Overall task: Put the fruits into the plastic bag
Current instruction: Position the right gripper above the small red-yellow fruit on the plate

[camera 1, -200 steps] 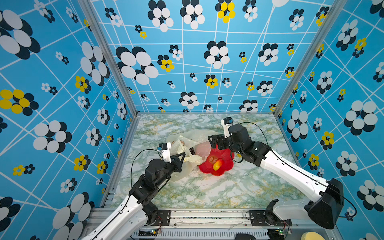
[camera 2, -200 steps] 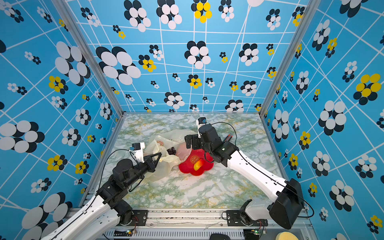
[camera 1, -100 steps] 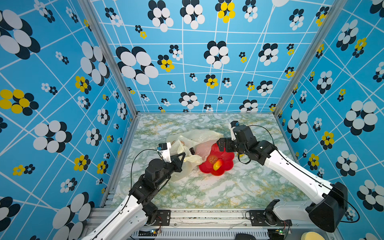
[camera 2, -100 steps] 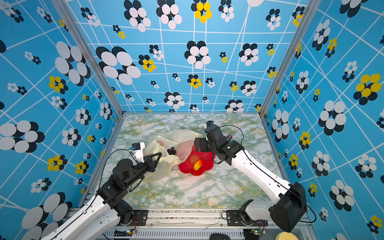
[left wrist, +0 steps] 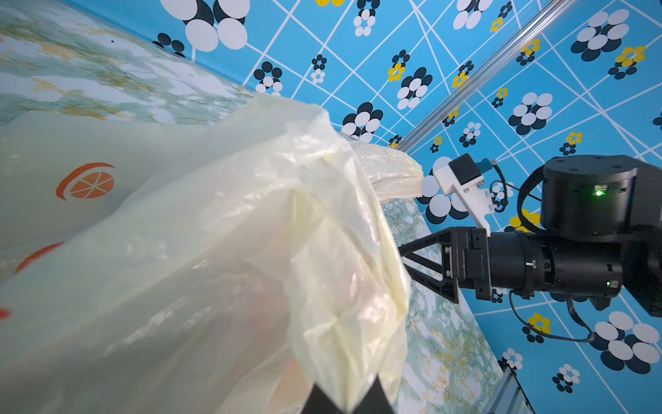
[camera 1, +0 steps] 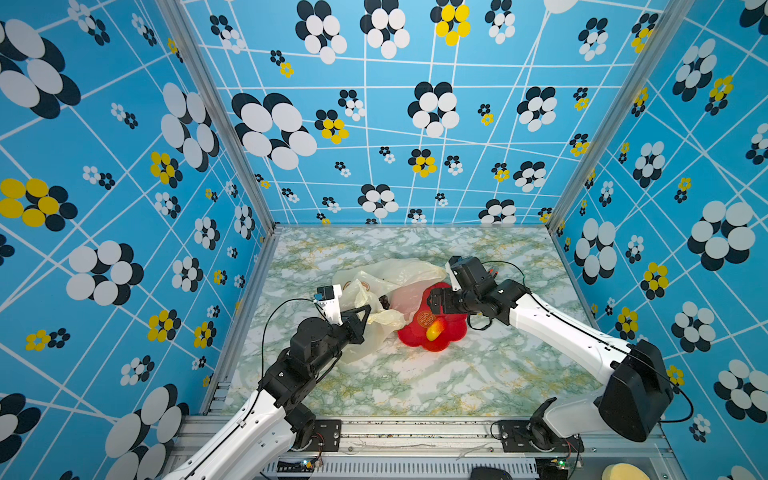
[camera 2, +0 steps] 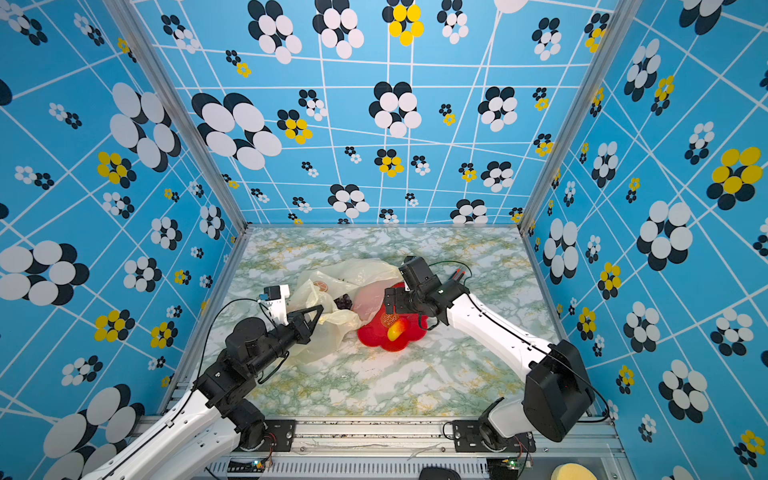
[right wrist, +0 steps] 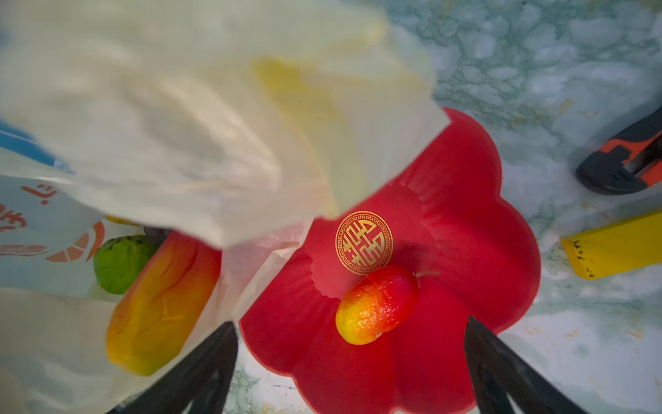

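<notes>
My right gripper is open above the red-and-yellow fruit [camera 1: 434, 329], which lies clear of the bag's edge [right wrist: 279, 258], so it should keep lowering its fingers until they reach the fruit's middle.
The cream-yellow plastic bag [camera 1: 386, 276] [camera 2: 345, 274] lies crumpled left of centre. My left gripper [camera 1: 368, 309] [camera 2: 320, 309] [left wrist: 345, 398] is shut on its raised edge. Through the mouth I see a green fruit [right wrist: 120, 261], a long orange-yellow fruit [right wrist: 161, 301] and a dark grape bunch [camera 1: 384, 301] [camera 2: 343, 301]. A red-and-yellow fruit [camera 1: 434, 331] [camera 2: 397, 329] [right wrist: 376, 304] lies on the red flower-shaped plate [camera 1: 453, 332] [camera 2: 370, 336] [right wrist: 465, 215]. My right gripper [camera 1: 432, 301] [camera 2: 388, 301] [right wrist: 349, 320] hangs open over that plate, empty, its fingers on either side of the fruit.
An orange-black cutter [camera 1: 492, 272] [camera 2: 457, 274] [right wrist: 623, 161] and a flat yellow strip [right wrist: 616, 247] lie on the marble table just right of the plate. The bag's far flap drapes over part of the plate. Blue patterned walls close in three sides.
My right gripper has come down over the plate and its fruit. The left gripper and the bag edge have held still.
</notes>
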Robot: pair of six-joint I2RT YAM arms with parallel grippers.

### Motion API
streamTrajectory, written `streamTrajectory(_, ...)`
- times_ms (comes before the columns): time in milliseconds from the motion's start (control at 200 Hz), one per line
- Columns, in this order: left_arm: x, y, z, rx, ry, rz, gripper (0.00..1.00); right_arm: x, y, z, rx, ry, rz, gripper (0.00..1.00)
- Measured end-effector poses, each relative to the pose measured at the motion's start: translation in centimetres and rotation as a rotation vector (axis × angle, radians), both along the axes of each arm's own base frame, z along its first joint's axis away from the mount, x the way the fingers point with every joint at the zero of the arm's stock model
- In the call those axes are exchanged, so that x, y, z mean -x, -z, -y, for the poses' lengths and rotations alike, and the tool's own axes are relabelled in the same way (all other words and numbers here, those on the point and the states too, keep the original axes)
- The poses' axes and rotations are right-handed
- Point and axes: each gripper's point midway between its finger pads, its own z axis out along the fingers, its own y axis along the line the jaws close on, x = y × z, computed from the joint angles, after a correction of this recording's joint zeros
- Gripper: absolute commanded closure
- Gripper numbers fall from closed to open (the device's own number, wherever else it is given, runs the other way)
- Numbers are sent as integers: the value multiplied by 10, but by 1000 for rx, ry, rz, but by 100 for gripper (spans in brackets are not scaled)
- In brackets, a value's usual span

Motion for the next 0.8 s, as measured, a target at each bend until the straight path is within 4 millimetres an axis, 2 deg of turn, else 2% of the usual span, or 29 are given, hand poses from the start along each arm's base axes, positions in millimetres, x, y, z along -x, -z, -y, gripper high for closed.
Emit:
streamTrajectory(470, 0, 0, 0, 2, -1, -2, 100, 16, 52, -7, 8, -13, -168, 1)
streamTrajectory(800, 0, 2, -3, 2, -16, 6, 100, 18, 64, -7, 21, -12, -198, 1)
